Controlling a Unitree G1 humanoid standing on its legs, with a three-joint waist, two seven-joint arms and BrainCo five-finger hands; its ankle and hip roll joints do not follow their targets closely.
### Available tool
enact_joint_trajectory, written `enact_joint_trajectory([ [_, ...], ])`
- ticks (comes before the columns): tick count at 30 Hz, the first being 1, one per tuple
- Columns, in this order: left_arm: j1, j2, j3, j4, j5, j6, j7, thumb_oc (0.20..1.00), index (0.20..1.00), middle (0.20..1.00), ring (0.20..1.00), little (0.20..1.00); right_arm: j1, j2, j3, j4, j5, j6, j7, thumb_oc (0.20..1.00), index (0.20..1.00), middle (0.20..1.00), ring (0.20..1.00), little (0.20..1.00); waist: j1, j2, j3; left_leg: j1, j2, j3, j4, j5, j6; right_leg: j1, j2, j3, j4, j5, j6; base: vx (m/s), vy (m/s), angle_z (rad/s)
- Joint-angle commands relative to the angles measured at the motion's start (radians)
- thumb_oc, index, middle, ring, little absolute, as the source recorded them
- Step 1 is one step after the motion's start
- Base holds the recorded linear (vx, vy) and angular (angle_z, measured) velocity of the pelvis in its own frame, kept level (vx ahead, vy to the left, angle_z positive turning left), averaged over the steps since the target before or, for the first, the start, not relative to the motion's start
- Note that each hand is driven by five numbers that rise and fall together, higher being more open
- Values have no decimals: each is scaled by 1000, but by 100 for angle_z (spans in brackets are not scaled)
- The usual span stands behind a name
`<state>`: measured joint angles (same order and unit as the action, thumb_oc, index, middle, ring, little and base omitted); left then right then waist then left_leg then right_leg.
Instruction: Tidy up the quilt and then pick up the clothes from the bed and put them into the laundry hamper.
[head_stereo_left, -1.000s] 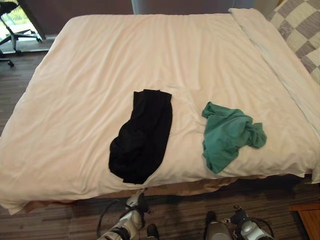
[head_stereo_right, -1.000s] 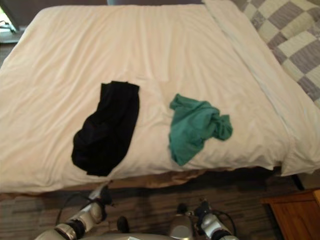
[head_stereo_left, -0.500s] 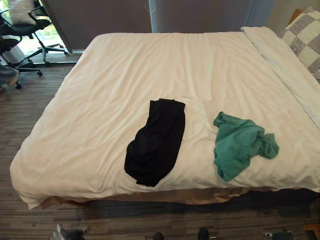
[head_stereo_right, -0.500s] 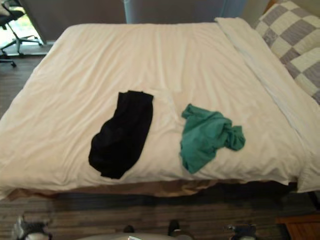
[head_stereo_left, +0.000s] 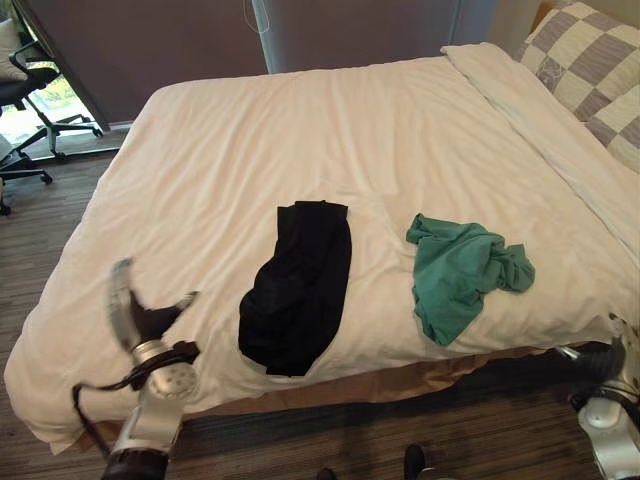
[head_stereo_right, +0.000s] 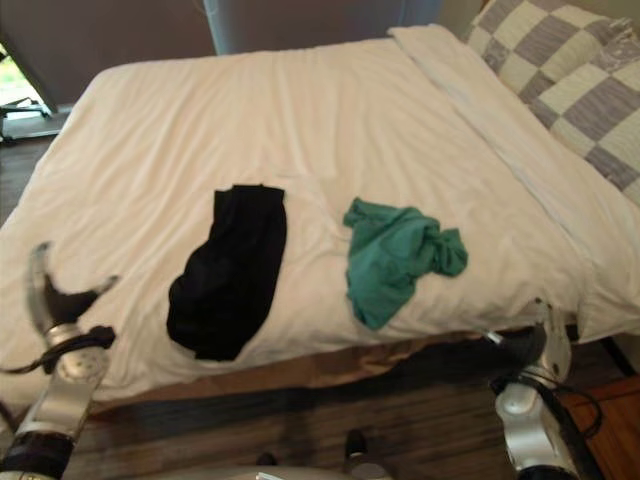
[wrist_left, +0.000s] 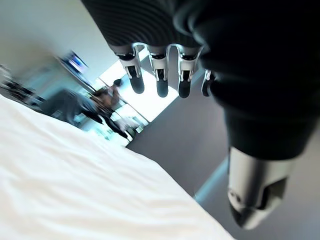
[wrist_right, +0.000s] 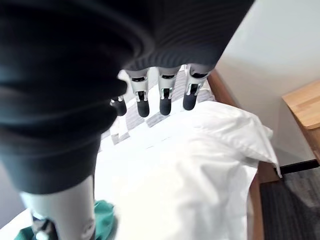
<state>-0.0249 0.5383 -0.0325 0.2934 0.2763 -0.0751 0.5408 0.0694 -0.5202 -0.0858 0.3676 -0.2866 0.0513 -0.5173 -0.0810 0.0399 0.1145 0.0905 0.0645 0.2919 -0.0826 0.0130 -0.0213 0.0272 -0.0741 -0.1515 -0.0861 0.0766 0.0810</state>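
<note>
I expect the black garment (head_stereo_left: 298, 290) to hang in floppy folds when I carry it to the laundry hamper, because the stepped far edge (head_stereo_left: 312, 206) shows loose layers.
The white quilt (head_stereo_left: 300, 130) lies spread flat over the bed. On its near half lie a black garment (head_stereo_left: 297, 290) and, to the right of it, a crumpled green garment (head_stereo_left: 462, 272). My left hand (head_stereo_left: 145, 322) is raised over the quilt's near left edge, left of the black garment, open with straight fingers (wrist_left: 157, 80) and touching nothing. At the quilt's near right corner my right hand (head_stereo_right: 545, 340) is open too, its fingers (wrist_right: 165, 97) straight above the quilt's folded corner (wrist_right: 235, 135). The green garment (wrist_right: 107, 222) sits off to that hand's side.
Checked pillows (head_stereo_left: 590, 70) lie at the head of the bed on the right. An office chair (head_stereo_left: 30, 100) stands on the wood floor at the far left. A wooden nightstand (wrist_right: 305, 105) stands beside the bed's right corner.
The camera has shifted. Both hands have come up from below the bed's near edge: the left now stands over the near left edge, the right at the near right corner.
</note>
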Motion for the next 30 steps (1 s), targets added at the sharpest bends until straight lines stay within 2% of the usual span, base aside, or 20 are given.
enact_joint_trajectory([
  [1,-120,47,-23,71,96,24,-64,1000,1000,1000,1000,1000,-115,-4,37,-31,-48,-9,14,1000,1000,1000,1000,1000,-14,-76,40,41,39,3,-5,-84,-71,32,-137,26,4,-58,121,-41,-11,-9],
  [4,-217,17,-143,160,167,80,-122,1000,1000,1000,1000,1000,-163,-3,95,-83,-56,-6,40,1000,1000,1000,1000,1000,-36,-76,73,12,47,16,-5,-71,-73,-8,-132,43,6,-48,120,-95,-15,-9],
  [5,-227,15,-147,168,167,79,-119,1000,1000,1000,1000,1000,-165,-4,92,-83,-56,-6,41,1000,1000,1000,1000,1000,-33,-75,72,8,47,16,-5,-70,-73,-13,-132,44,6,-47,120,-139,1,-19],
  [6,-268,-11,-204,238,202,102,-135,1000,1000,1000,1000,1000,-182,2,117,-109,-53,-12,47,1000,1000,1000,1000,1000,-48,-77,93,-14,49,23,-5,-62,-73,-43,-128,56,8,-39,120,-91,5,-20],
  [7,-277,-14,-208,247,202,100,-132,1000,1000,1000,1000,1000,-183,2,114,-109,-53,-11,48,1000,1000,1000,1000,1000,-44,-76,90,-20,49,25,-5,-61,-72,-50,-127,58,8,-38,120,-124,9,-11],
  [10,-347,-61,-291,420,266,140,-145,1000,1000,1000,1000,1000,-196,16,143,-137,-46,-21,54,1000,1000,1000,1000,1000,-59,-79,109,-56,53,45,-5,-51,-71,-105,-117,77,12,-27,122,-99,3,-23],
  [11,-368,-104,-330,566,296,167,-173,887,887,887,887,887,-195,24,158,-147,-34,-28,61,1000,1000,1000,1000,1000,-68,-82,115,-62,57,57,-5,-52,-71,-119,-114,83,16,-26,125,-68,-3,-31],
  [12,-379,-127,-345,624,306,171,-189,633,633,633,633,633,-197,24,164,-149,-30,-30,67,1000,1000,1000,1000,1000,-70,-84,118,-65,59,62,-5,-49,-73,-125,-113,84,17,-24,124,-38,-4,-28],
  [14,-381,-147,-357,674,323,173,-205,200,200,200,200,200,-200,22,165,-151,-27,-29,73,1000,1000,1000,1000,1000,-70,-85,116,-73,61,64,-5,-43,-74,-136,-113,87,19,-19,121,-17,-20,-19],
  [15,-366,-176,-356,730,312,173,-222,200,200,200,200,200,-211,8,171,-153,-31,-29,79,1000,1000,1000,1000,1000,-65,-84,121,-70,65,61,-5,-45,-76,-133,-113,81,24,-24,119,-12,-23,-5],
  [17,-356,-186,-348,744,294,166,-223,200,200,200,200,200,-219,0,174,-153,-35,-30,81,1000,1000,1000,1000,1000,-63,-83,118,-76,66,59,-5,-38,-77,-139,-113,79,25,-21,116,5,-46,2],
  [20,-272,-203,-337,733,255,146,-212,200,200,200,200,200,-276,-57,178,-165,-62,-23,90,1000,1000,1000,1000,1000,-36,-75,123,-79,72,42,-5,-34,-83,-131,-112,63,29,-31,110,3,-54,5],
  [21,-272,-202,-335,733,255,146,-212,200,200,200,200,200,-279,-57,179,-164,-62,-24,89,1000,1000,1000,1000,1000,-37,-75,120,-84,72,42,-5,-29,-83,-135,-112,63,29,-27,109,7,-32,7],
  [25,-130,-164,-309,713,207,110,-223,200,200,200,200,200,-443,-141,263,-112,-90,-20,129,1000,1000,1000,1000,1000,15,-58,130,-78,77,20,-5,-23,-90,-110,-107,42,33,-47,100,3,-63,12],
  [26,-130,-163,-307,713,207,110,-223,200,200,200,200,200,-448,-141,266,-108,-90,-21,128,1000,1000,1000,1000,1000,13,-59,129,-82,77,20,-5,-18,-90,-115,-107,42,32,-43,98,-8,-34,16],
  [28,-100,-148,-316,718,206,104,-220,200,200,200,200,200,-535,-151,322,-40,-70,-24,146,1000,1000,1000,1000,1000,33,-50,138,-87,79,9,-5,-10,-94,-114,-106,35,36,-47,94,-22,-46,15],
  [30,-67,-145,-344,738,194,89,-218,200,200,200,200,200,-695,-155,410,154,-12,-26,162,1000,1000,1000,1000,1000,68,-32,153,-110,78,-8,-5,6,-103,-122,-106,20,36,-47,91,-70,-63,9],
])
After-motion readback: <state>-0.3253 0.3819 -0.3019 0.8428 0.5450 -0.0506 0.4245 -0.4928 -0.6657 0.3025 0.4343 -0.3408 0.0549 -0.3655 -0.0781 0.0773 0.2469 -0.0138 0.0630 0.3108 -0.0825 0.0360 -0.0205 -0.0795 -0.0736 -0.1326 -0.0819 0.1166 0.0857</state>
